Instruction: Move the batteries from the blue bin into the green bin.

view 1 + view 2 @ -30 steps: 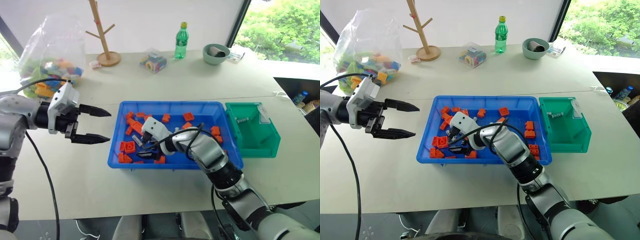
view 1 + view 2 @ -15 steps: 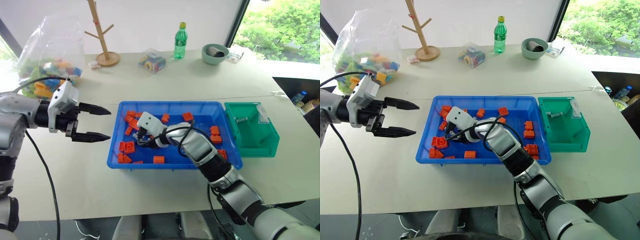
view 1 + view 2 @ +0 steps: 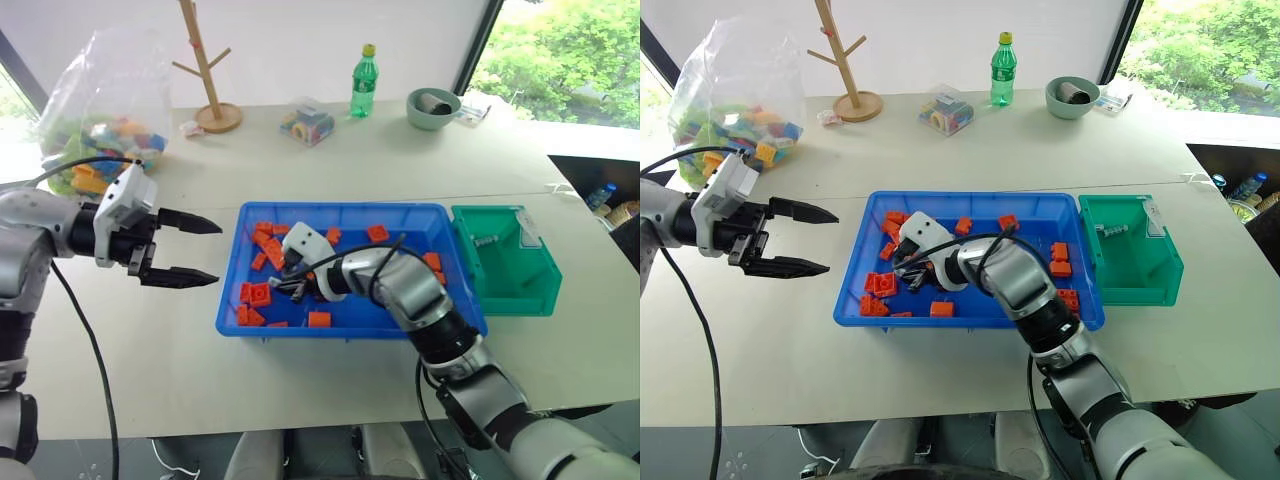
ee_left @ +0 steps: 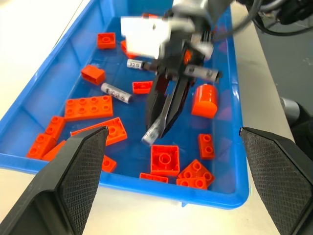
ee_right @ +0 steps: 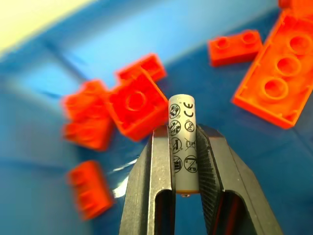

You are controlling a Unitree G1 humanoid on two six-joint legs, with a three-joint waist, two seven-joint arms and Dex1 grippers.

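Observation:
My right gripper should keep carrying the battery with both fingers on the battery's long sides (image 5: 184, 142) until it hangs over the green bin's open space (image 3: 512, 274), and then let it go.
The blue bin (image 3: 340, 208) lies mid-table, holding several orange bricks (image 3: 258, 293) and loose batteries (image 4: 116, 92). My right gripper (image 3: 291, 287) hangs over the bin's left part, shut on one battery (image 5: 182, 142), a silver cylinder that stands up between its fingers (image 5: 161, 166). In the left wrist view this battery (image 4: 152, 133) sticks out at the finger ends, just above the bin floor. Another battery (image 4: 138, 64) lies further back. Against the blue bin's right end stands the green bin (image 3: 510, 268) with two batteries (image 3: 486, 240) inside. My left gripper (image 3: 202, 252) is open, left of the blue bin.
A bag of coloured bricks (image 3: 100, 110) sits at the far left. A wooden peg stand (image 3: 205, 70), a small box of bricks (image 3: 307, 122), a green bottle (image 3: 363, 82) and a grey-green bowl (image 3: 432, 105) line the back. The table ends at right (image 3: 590, 200).
My right gripper has gone from open to shut on a battery and has risen a little off the bin floor. The left arm has kept still.

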